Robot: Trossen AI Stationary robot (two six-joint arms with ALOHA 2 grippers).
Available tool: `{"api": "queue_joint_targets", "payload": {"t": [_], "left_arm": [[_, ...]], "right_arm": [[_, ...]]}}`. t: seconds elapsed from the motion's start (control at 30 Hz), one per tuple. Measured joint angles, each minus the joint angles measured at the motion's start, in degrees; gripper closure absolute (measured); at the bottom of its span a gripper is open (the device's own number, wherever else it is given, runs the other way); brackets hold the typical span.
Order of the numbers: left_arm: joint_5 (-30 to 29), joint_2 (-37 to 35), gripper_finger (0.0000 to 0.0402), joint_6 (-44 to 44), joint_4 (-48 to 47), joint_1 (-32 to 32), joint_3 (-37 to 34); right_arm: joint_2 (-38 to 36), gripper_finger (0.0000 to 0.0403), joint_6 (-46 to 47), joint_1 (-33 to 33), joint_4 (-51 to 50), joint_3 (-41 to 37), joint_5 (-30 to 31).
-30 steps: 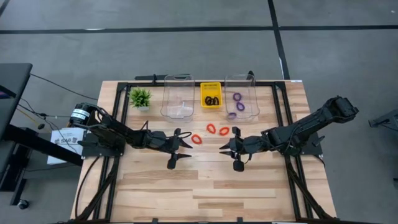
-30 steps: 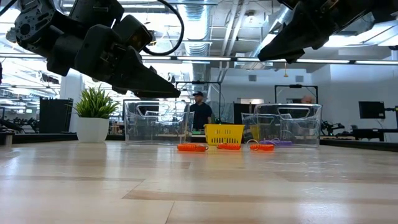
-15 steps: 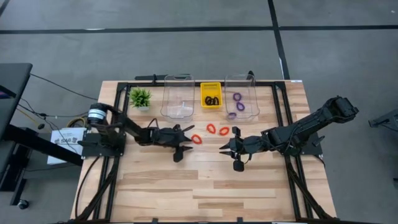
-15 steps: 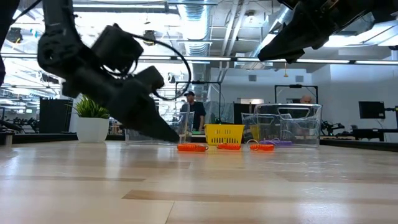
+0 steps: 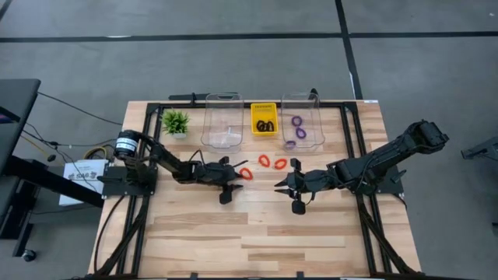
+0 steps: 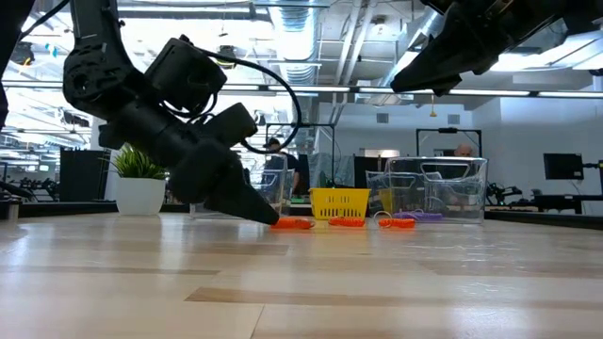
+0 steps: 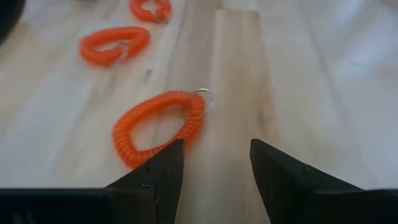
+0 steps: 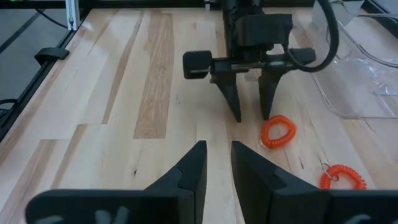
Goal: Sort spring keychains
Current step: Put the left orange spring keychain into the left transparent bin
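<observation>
I expect the loop of the red keychain (image 5: 247, 173) to stay arched past my fingers instead of hanging down when I lift the keychain, because closely wound coils (image 7: 123, 135) already hold its curve.
Three red spring keychains lie flat on the wooden table: one (image 5: 246, 173) nearest my left gripper, two more (image 5: 264, 161) (image 5: 280, 163) farther right. Black ones lie in the yellow bin (image 5: 264, 119), purple ones (image 5: 298, 127) in the right clear bin. My left gripper (image 5: 233, 178) is open and low over the table, tipped nose-down, with the nearest red keychain (image 7: 160, 124) just ahead of one fingertip. My right gripper (image 5: 282, 184) hangs higher, its fingers a narrow gap apart with nothing between them. My left gripper comes slanting down from the table's left side, and one fingertip (image 7: 174, 152) stands at the near edge of the red keychain's loop (image 7: 140, 155). I cannot tell whether it touches the coil. The keychain lies flat on the table.
A clear bin (image 5: 222, 120) stands at the back left of the yellow one, a small green plant (image 5: 175, 121) beyond it. A black frame rail (image 5: 152, 132) runs along the table's sides. Bare wood lies toward the near edge.
My left gripper has come down toward the table and moved right toward the nearest red keychain, tipping its fingers further down. It has stayed open. The keychains have not moved.
</observation>
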Motion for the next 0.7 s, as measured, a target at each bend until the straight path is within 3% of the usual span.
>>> {"api": "queue_joint_targets", "payload": {"t": [0.23, 0.4, 0.6, 0.7], "left_arm": [[-10.2, 0.0, 0.022, 6.3, -0.3, -2.2, 0.4], [-10.7, 0.0, 0.022, 8.8, -0.8, -2.0, 2.5], [-10.5, -0.1, 0.022, 8.7, -12.3, -0.4, 7.1], [-8.2, -0.1, 0.022, 8.7, -13.5, 0.3, 7.6]], "right_arm": [[0.0, 0.0337, 0.0, 0.0, 0.0, 0.0, 0.0], [0.0, 0.0337, 0.0, 0.0, 0.0, 0.0, 0.0], [0.0, 0.0337, 0.0, 0.0, 0.0, 0.0, 0.0], [0.0, 0.0337, 0.0, 0.0, 0.0, 0.0, 0.0]]}}
